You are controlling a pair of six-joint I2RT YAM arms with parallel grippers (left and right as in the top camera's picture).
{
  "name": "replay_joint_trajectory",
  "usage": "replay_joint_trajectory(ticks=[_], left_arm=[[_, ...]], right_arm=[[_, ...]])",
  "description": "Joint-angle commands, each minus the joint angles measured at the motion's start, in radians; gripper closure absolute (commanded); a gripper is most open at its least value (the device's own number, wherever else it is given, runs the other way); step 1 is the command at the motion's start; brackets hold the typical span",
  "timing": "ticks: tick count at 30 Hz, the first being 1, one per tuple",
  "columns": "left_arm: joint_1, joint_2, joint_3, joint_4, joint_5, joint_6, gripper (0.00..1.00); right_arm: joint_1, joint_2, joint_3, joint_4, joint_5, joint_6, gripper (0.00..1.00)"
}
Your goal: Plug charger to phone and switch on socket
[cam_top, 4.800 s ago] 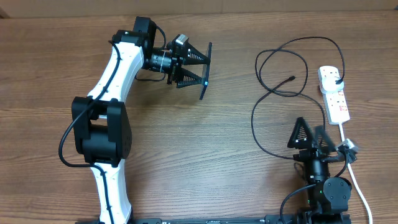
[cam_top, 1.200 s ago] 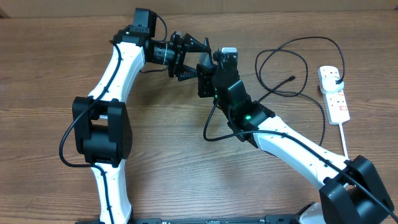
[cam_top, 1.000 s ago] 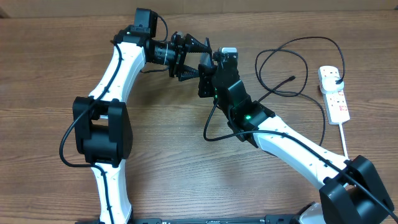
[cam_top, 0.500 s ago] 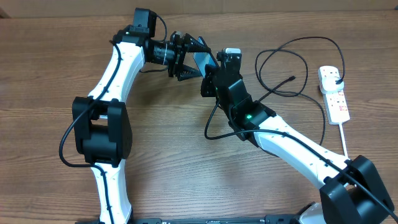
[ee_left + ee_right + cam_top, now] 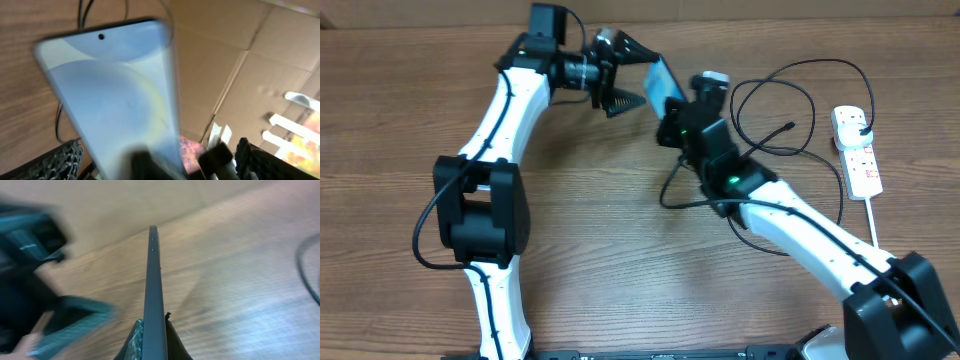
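My left gripper has the phone's screen (image 5: 115, 95) facing it broadside, so it should move back, let my right gripper level the phone, and then pinch the phone's loose end (image 5: 661, 70).
The phone (image 5: 663, 84), slim with a light-blue screen, hangs tilted above the table, and my right gripper (image 5: 673, 116) is shut on its lower end. The right wrist view shows the phone (image 5: 153, 290) edge-on between the fingers (image 5: 134, 341). My left gripper (image 5: 638, 78) stands open just left of the phone, apart from it. Its screen (image 5: 115, 95) fills the left wrist view between the wide-spread fingers (image 5: 62, 159). The charger (image 5: 790, 65) lies in black loops at the right, with its small connector (image 5: 790, 126) loose on the wood. Its plug sits in the white socket (image 5: 857, 152).
A thick white cord (image 5: 882, 245) runs from the socket toward the front right edge. The right arm (image 5: 800, 225) stretches diagonally across the right half of the table. A black wire (image 5: 672, 195) loops beneath it. Cardboard walls (image 5: 235, 60) stand behind the table.
My left gripper has opened and let go of the phone, pulling back up and left. The right gripper has shut on the phone and carried it right, tilting its screen upward.
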Motion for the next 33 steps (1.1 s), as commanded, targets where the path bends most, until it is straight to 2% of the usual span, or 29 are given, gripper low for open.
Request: replay_joint_trajectory(ticks=[1, 5, 8, 10, 13, 16, 21, 28, 33], left_arm=[[0.073, -0.037, 0.023, 0.003, 0.054, 0.051, 0.0], [0.123, -0.09, 0.023, -0.065, 0.027, 0.184, 0.0], [0.148, -0.146, 0.023, -0.227, -0.065, 0.338, 0.0], [0.156, -0.197, 0.023, -0.418, -0.208, 0.477, 0.0], [0.156, -0.237, 0.023, -0.59, -0.31, 0.571, 0.0], [0.153, -0.257, 0.023, -0.711, -0.343, 0.621, 0.0], [0.107, -0.257, 0.007, -0.767, -0.343, 0.59, 0.0], [-0.036, -0.256, -0.006, -0.695, -0.433, 0.355, 0.0], [-0.09, -0.256, -0.006, -0.69, -0.541, 0.265, 0.0]], right_arm=[[-0.105, -0.108, 0.011, -0.028, -0.147, 0.163, 0.96], [-0.222, -0.166, 0.011, -0.096, -0.451, 0.284, 0.96], [-0.27, -0.169, 0.011, -0.15, -0.618, 0.345, 0.96], [-0.286, -0.169, 0.003, -0.204, -0.708, 0.391, 0.96], [-0.281, -0.169, -0.014, -0.22, -0.776, 0.397, 0.96], [-0.246, -0.169, -0.019, -0.22, -0.786, 0.438, 0.96], [-0.163, -0.169, -0.02, -0.19, -0.755, 0.56, 0.96], [-0.087, -0.169, -0.02, -0.195, -0.668, 0.744, 0.96], [-0.083, -0.169, -0.02, -0.197, -0.595, 0.786, 0.96]])
